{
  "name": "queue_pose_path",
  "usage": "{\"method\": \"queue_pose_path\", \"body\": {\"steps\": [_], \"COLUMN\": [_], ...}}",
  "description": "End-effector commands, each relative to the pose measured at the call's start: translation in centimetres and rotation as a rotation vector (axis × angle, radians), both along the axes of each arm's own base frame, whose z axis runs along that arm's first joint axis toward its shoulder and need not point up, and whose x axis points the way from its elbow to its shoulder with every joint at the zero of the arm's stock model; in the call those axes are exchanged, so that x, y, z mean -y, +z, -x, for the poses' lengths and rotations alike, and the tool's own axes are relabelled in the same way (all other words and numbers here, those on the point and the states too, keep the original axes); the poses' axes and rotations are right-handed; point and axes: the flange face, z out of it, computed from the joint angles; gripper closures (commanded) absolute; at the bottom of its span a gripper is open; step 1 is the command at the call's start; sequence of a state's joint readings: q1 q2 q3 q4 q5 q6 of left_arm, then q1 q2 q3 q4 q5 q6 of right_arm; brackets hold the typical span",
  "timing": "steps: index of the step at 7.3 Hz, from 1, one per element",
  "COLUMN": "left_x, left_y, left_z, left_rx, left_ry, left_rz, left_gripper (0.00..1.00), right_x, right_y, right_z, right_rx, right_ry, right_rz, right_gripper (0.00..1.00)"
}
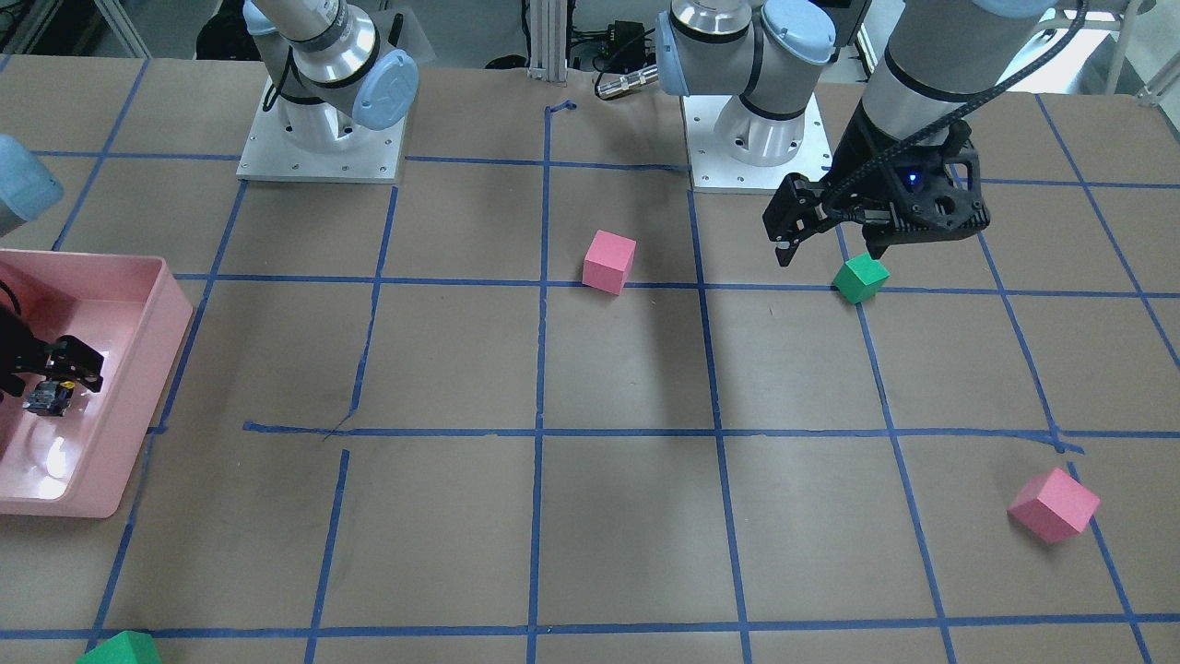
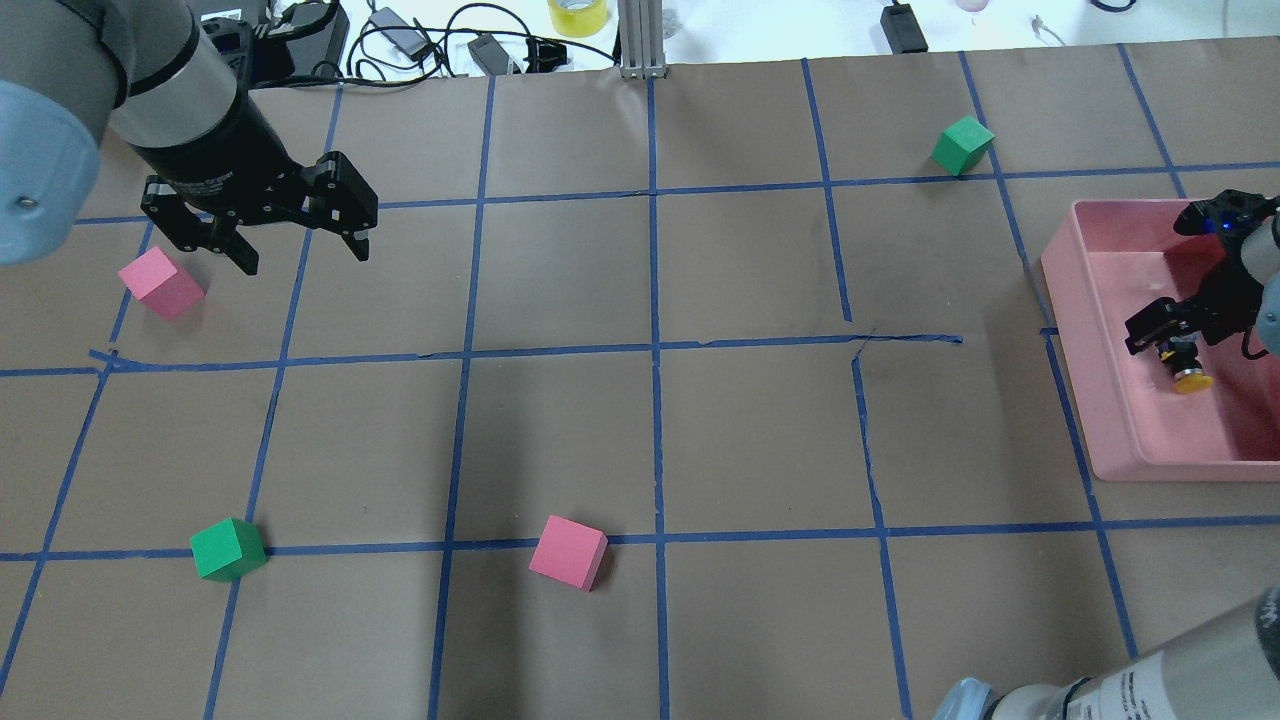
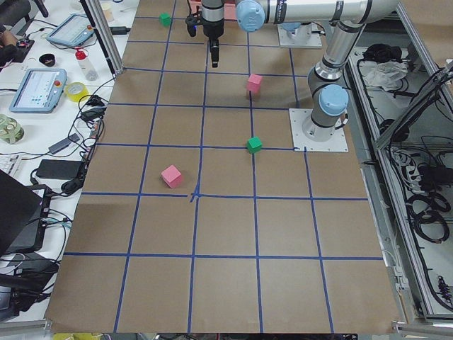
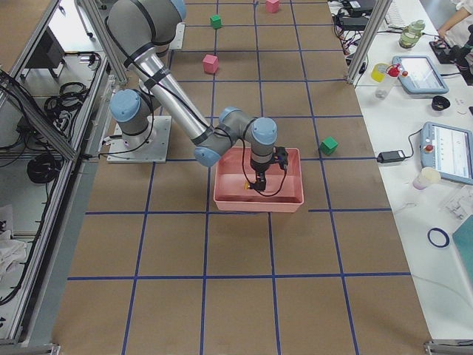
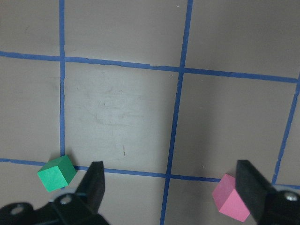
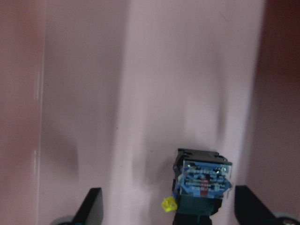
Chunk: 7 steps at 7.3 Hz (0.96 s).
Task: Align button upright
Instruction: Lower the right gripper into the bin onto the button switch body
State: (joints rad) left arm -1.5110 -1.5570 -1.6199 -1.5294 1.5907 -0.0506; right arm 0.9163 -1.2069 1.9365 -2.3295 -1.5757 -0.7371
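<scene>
My fingers are open around the button's black end (image 6: 201, 155), which slants between them. The button will straighten and sit square when I grip and lift it.
The button (image 2: 1190, 375) lies inside the pink bin (image 2: 1130, 440) at the table's right side, with its yellow cap showing in the overhead view. In the right wrist view its blue, clear base (image 6: 202, 180) faces the camera. My right gripper (image 2: 1165, 335) hangs in the bin just over it. Its fingers (image 6: 92, 208) stand wide apart on either side of the button and do not touch it. The button also shows under the gripper in the front view (image 1: 46, 398). My left gripper (image 2: 303, 257) is open and empty above the table at the far left.
A pink cube (image 2: 160, 282) sits just left of my left gripper, and a green cube (image 2: 228, 548) and a pink cube (image 2: 568, 552) lie nearer the robot. Another green cube (image 2: 962, 145) sits far right, near the bin. Blue tape lines grid the brown table.
</scene>
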Motion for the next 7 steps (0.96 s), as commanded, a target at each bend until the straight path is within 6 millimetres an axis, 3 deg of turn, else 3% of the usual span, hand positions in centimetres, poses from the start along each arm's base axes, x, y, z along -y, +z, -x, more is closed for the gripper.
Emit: {"method": "queue_pose_path", "body": {"steps": [1,7], "left_x": [0.0,0.0], "left_y": [0.0,0.02], "left_z": [0.0,-0.25], "left_rx": [0.0,0.025], "left_ry": [0.0,0.0], "left_rz": [0.0,0.0], "left_gripper": [0.0,0.0], "right_x": [-0.02,0.13], "right_y": [-0.16,-0.35], "right_z": [0.03,0.51], "right_rx": [0.0,-0.03], "right_ry": [0.002,0.038], "right_rz": [-0.002,-0.013], "right_gripper": [0.0,0.0]}}
